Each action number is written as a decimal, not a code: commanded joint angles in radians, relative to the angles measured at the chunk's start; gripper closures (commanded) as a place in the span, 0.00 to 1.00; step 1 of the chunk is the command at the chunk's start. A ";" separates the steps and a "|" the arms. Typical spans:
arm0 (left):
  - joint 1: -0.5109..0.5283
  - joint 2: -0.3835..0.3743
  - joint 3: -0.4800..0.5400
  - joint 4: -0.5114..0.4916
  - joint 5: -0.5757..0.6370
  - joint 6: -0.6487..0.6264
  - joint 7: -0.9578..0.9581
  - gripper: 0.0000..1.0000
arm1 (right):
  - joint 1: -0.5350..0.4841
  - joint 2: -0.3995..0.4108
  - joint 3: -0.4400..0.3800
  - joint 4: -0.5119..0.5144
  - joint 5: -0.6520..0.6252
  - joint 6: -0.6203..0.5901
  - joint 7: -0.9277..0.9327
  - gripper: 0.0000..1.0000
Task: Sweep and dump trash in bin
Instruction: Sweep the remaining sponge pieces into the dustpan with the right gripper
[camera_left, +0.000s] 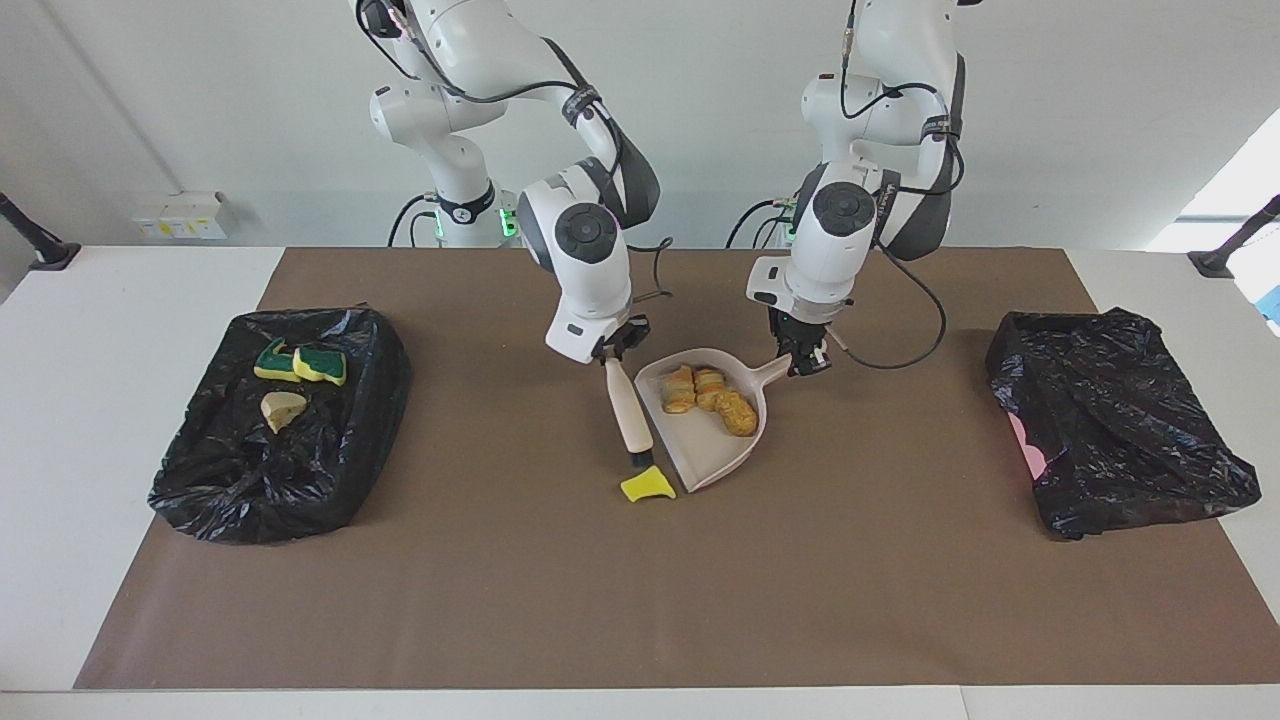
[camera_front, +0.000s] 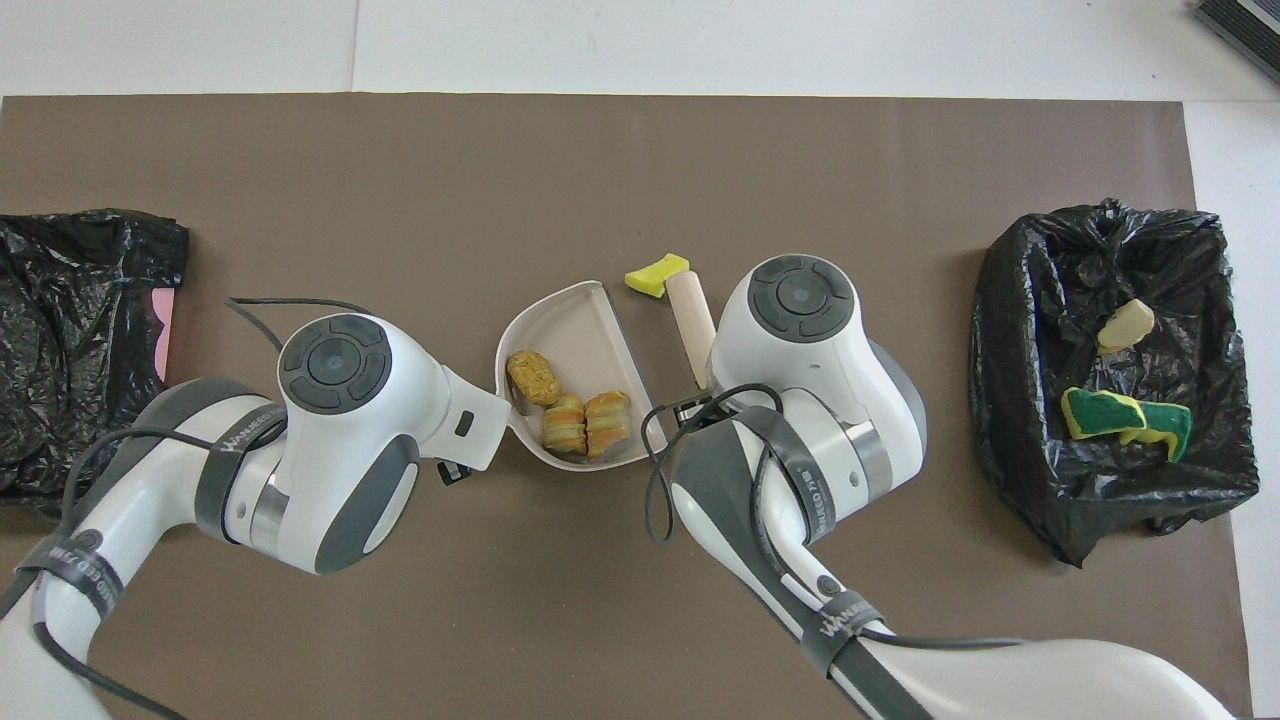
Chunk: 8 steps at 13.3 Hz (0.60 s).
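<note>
Next, I sweep the yellow chunk (camera_front: 656, 274) inside with my right gripper before my left gripper lifts the dustpan, because the chunk is just off the corner of the dustpan's opening (camera_front: 609, 322).
The beige dustpan (camera_left: 716, 445) (camera_front: 568, 328) lies mid-table with its mouth toward the right arm's end, and three orange-brown pieces of trash (camera_left: 708, 391) (camera_front: 565, 408) sit inside it. My left gripper (camera_left: 800, 360) is shut on the pan's handle. My right gripper (camera_left: 612, 352) is shut on the beige brush (camera_left: 627, 412) (camera_front: 690, 320), which hangs steeply just outside the pan's mouth, black bristles down near the mat. One yellow chunk (camera_left: 648, 486) (camera_front: 656, 276) lies on the mat at the bristle tip, just off the corner of the pan's mouth.
A bin lined with a black bag (camera_left: 200, 480) (camera_front: 1020, 300) stands at the right arm's end; it holds green-topped yellow chunks (camera_left: 300, 362) and a beige chunk (camera_left: 283, 408). Another crumpled black bag (camera_left: 1110, 420) (camera_front: 80, 340) lies at the left arm's end. A brown mat covers the table.
</note>
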<state>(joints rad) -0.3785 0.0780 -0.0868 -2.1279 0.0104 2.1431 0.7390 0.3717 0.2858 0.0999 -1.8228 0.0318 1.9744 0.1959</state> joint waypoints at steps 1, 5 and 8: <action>-0.016 -0.023 0.010 -0.030 0.016 0.024 -0.032 1.00 | -0.048 0.064 0.009 0.030 -0.067 0.037 -0.061 1.00; -0.016 -0.023 0.010 -0.030 0.016 0.026 -0.032 1.00 | -0.042 0.191 0.011 0.143 -0.136 0.046 -0.061 1.00; -0.014 -0.024 0.010 -0.030 0.014 0.024 -0.035 1.00 | -0.021 0.190 0.041 0.142 -0.115 0.035 -0.066 1.00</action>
<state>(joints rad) -0.3795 0.0780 -0.0868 -2.1283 0.0104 2.1431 0.7340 0.3465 0.4555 0.1107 -1.7042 -0.0792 2.0293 0.1486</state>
